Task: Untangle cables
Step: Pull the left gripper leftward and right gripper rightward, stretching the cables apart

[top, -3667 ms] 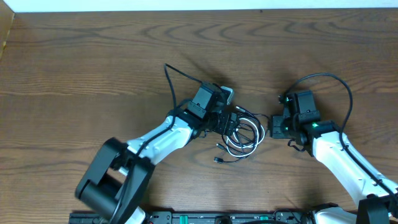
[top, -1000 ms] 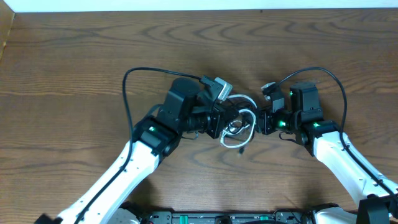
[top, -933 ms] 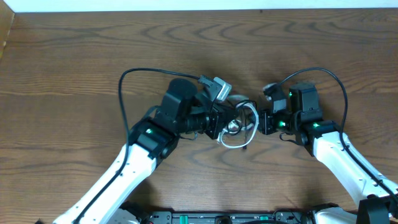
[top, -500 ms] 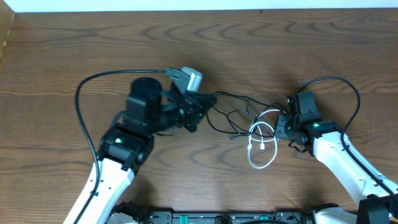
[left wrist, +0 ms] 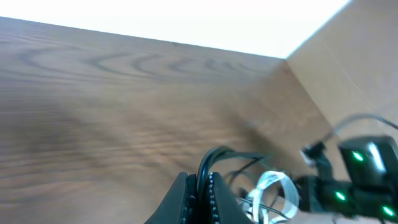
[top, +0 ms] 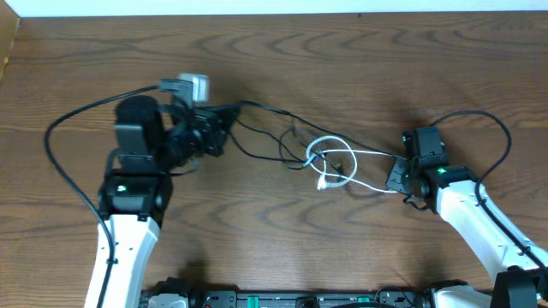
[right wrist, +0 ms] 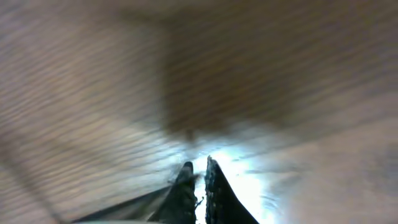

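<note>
I should move my left gripper back, put the stretched black cable down slack and take hold inside the tangle (top: pixel 332 162), because the black cable is caught in the white cable's loop (top: pixel 311 156).
The cables lie stretched across the middle of the wooden table. In the overhead view, my left gripper (top: pixel 227 115) is shut on the black cable (top: pixel 270 114), which runs right into the tangle. The white cable (top: pixel 332 161) loops there and runs on in two lines to my right gripper (top: pixel 395 180), which is shut on the middle of it. The two cords still cross at the loop. The left wrist view shows my left gripper (left wrist: pixel 202 183) pinching the black cable (left wrist: pixel 208 158), with the white cable (left wrist: pixel 273 183) beyond. The right wrist view is blurred; there my right gripper (right wrist: pixel 200 171) has its jaws together.
Each arm's own thick black wire (top: pixel 73 128) arcs beside it over the table; the right one (top: pixel 488 124) does the same. The table's far edge (top: pixel 274 14) meets a white wall. A lighter wood piece (top: pixel 7 43) stands at the far left corner.
My left arm has pulled far to the left with the black cable. My right gripper has shut on the white cable and drawn back right. The bundle has spread out into a long line.
</note>
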Controlling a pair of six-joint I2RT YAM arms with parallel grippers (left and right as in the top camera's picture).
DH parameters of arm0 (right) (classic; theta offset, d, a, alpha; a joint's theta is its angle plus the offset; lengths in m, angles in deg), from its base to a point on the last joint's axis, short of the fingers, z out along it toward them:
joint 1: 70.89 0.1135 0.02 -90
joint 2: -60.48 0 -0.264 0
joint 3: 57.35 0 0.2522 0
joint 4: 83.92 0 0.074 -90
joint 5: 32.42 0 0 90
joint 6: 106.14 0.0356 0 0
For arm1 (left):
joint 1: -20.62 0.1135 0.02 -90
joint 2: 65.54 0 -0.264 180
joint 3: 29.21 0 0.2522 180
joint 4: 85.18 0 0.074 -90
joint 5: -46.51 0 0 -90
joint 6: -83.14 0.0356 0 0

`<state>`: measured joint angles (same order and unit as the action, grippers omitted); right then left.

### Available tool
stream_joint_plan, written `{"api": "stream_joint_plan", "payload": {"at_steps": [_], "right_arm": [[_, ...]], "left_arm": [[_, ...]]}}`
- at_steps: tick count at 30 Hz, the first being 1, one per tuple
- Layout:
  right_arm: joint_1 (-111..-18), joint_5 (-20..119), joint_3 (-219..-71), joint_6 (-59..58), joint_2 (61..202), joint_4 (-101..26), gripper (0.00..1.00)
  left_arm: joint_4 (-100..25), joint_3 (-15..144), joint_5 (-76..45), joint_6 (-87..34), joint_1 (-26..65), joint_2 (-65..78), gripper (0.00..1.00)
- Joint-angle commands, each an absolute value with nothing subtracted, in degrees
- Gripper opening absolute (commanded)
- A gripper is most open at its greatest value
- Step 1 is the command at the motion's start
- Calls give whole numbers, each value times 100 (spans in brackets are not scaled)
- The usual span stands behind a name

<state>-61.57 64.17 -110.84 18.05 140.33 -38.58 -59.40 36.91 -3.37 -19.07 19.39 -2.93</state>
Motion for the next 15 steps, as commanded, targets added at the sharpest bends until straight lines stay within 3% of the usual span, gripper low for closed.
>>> {"api": "stream_joint_plan", "payload": {"at_steps": [1,15], "right_arm": [[-6375,6782,-11075,1962,14029,-3769,2],[-7307,6798,-11075,1962,14029,-3651,18]], "left_arm": [[-5989,3718,-449,-1896,2418,-383,7],[-5991,3718,-445,-2055,3637,-383,8]]}}
